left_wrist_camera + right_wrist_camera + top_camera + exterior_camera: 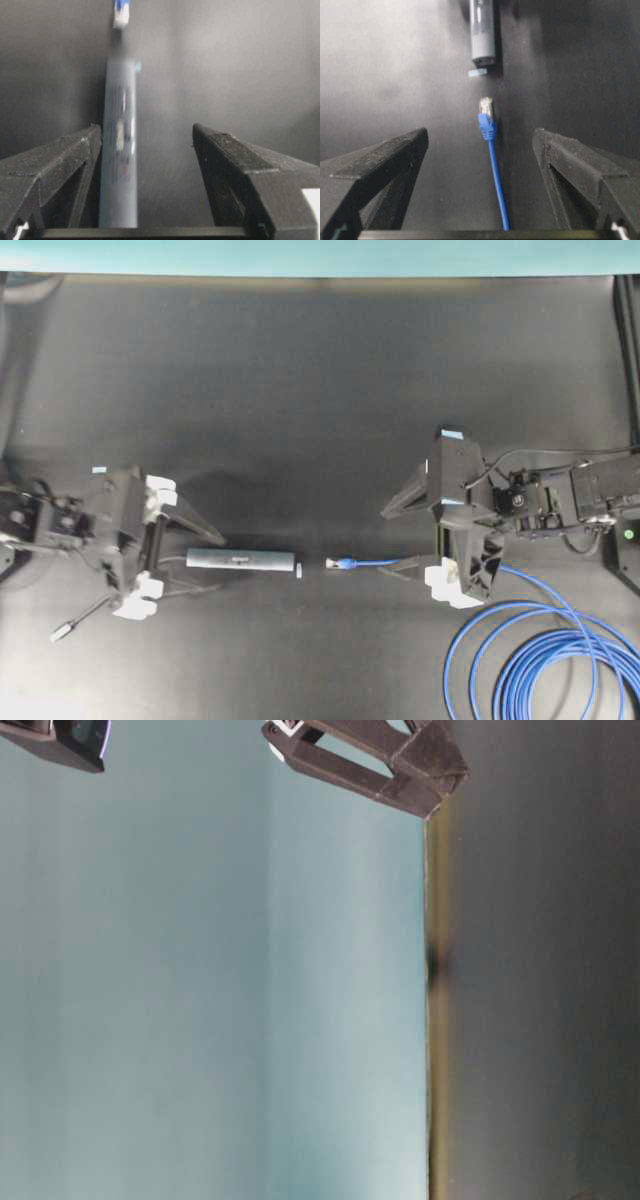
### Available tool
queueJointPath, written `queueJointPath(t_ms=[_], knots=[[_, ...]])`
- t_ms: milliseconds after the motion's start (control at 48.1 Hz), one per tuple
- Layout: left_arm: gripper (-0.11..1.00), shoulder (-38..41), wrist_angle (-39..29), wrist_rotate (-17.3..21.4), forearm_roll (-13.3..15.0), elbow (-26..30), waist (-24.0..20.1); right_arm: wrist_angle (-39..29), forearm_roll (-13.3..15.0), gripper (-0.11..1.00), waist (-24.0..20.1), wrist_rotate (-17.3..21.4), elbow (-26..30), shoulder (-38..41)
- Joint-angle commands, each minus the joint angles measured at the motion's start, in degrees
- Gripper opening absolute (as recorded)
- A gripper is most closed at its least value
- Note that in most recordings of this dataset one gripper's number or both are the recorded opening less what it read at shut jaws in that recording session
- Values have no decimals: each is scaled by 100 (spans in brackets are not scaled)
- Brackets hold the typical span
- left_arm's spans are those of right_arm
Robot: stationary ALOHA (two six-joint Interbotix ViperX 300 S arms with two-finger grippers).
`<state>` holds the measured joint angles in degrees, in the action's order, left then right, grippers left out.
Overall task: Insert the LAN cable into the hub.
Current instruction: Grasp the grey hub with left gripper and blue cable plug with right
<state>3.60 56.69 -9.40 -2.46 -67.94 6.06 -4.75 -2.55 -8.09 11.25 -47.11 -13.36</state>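
Note:
I expect the silver plug (62,631) to move along when I lift and carry the hub, because the hub's grey cord (94,607) runs out to it.
The hub (240,560) is a slim silver-grey bar lying flat on the black table. My left gripper (222,565) is open around its left end; in the left wrist view the hub (120,150) lies along the left finger, well apart from the other, and the left gripper (147,132) grips nothing. The LAN cable's plug (342,563) lies just right of the hub, with a gap between them. My right gripper (386,539) stands open over the blue cable (495,175), which runs free between the fingers. The plug (486,117) points at the hub (482,30).
The LAN cable's coil (540,660) lies at the front right. A small pale piece (299,569) sits at the hub's right end. The hub's grey cord ends in a silver plug (65,630) at the front left. The table-level view shows only dark gripper fingers (370,760).

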Motion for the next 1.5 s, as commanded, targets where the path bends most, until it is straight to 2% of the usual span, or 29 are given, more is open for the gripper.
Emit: queueJointPath(t_ms=[0, 333, 582, 707, 831, 956, 1060, 1247, 1330, 1475], knots=[[71, 308, 290, 9, -18, 114, -18, 44, -18, 82, -62, 97, 88, 26], [71, 861, 413, 70, -18, 466, -97, 18, -9, 82, -167, 246, 88, 18], [69, 1143, 97, 123, -18, 650, -97, 9, -9, 82, -167, 237, 70, 18], [58, 1151, -70, 176, -18, 686, -88, 35, -9, 82, -167, 237, 44, 18], [27, 1134, -105, 378, -18, 694, -70, 44, -9, 82, -167, 237, 0, 26], [28, 993, -255, 396, -18, 721, -79, 97, -9, 82, -167, 211, -79, 26], [28, 615, -800, 360, -18, 853, -97, 369, 0, 82, -167, 202, -255, 105], [28, -149, -2540, 396, -18, 1371, -149, 1213, -9, 82, -167, 185, -598, 448], [28, -448, -3305, 439, -18, 1617, -176, 1512, 0, 82, -167, 158, -642, 677], [28, -853, -4017, 448, -26, 1784, -264, 1802, 35, 81, -202, 35, -475, 1283]])
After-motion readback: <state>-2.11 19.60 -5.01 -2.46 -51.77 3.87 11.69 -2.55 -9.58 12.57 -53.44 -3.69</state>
